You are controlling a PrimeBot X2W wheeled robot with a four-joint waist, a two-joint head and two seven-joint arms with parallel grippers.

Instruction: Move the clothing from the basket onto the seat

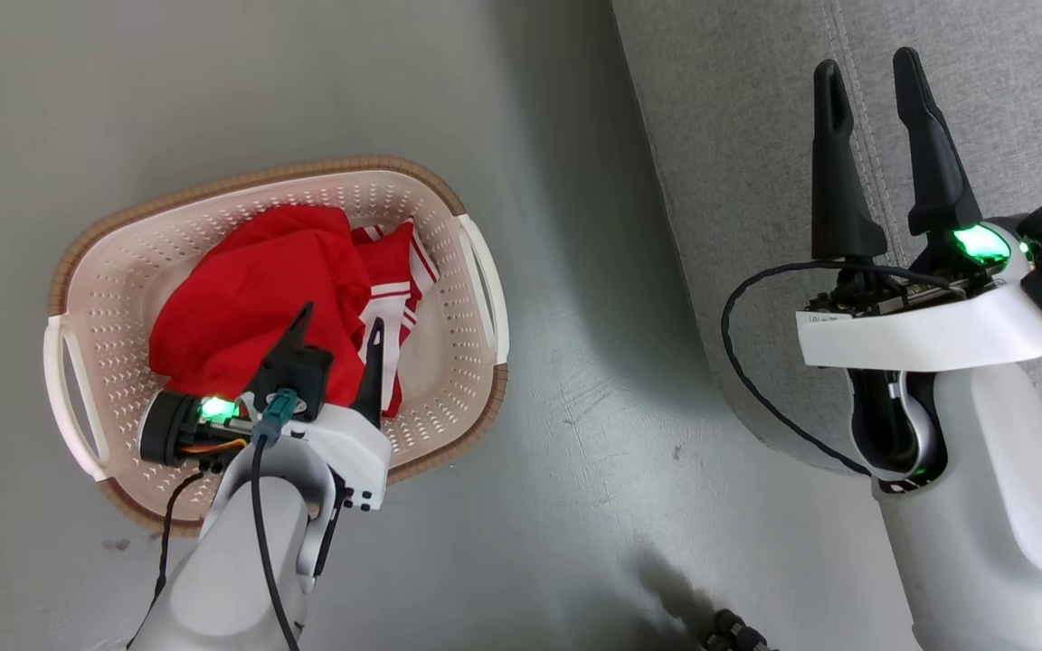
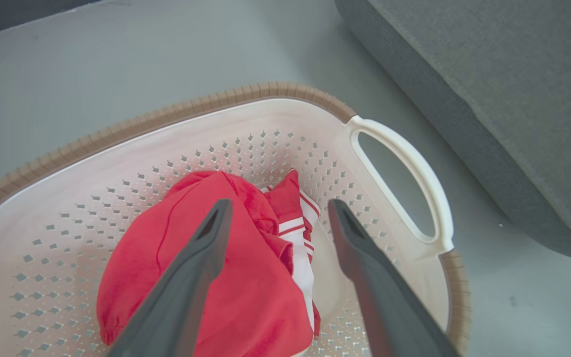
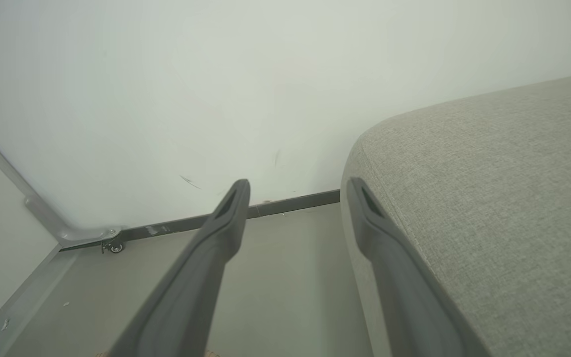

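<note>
White striped panels [image 1: 393, 298] poke out from under the red folds, so another piece should stay behind in the basket when the robot lifts the red clothing [image 1: 264, 284].
The red clothing [image 1: 250, 298] with white striped panels lies bunched in the cream basket [image 1: 114, 280] on the floor. My left gripper [image 1: 340, 321] hangs open just above the pile, fingers apart and holding nothing. In the left wrist view the clothing [image 2: 246, 277] sits between and below the two fingers, inside the basket [image 2: 117, 163]. My right gripper [image 1: 869, 77] is open and empty, raised over the edge of the grey seat [image 1: 756, 181]. The right wrist view has the seat [image 3: 488, 198] beside the right gripper [image 3: 298, 184].
Grey floor [image 1: 575, 407] separates the basket from the seat. A white wall [image 3: 216, 74] with a dark baseboard stands beyond the seat's end. A dark cable end [image 1: 734, 628] lies on the floor near the bottom of the head view.
</note>
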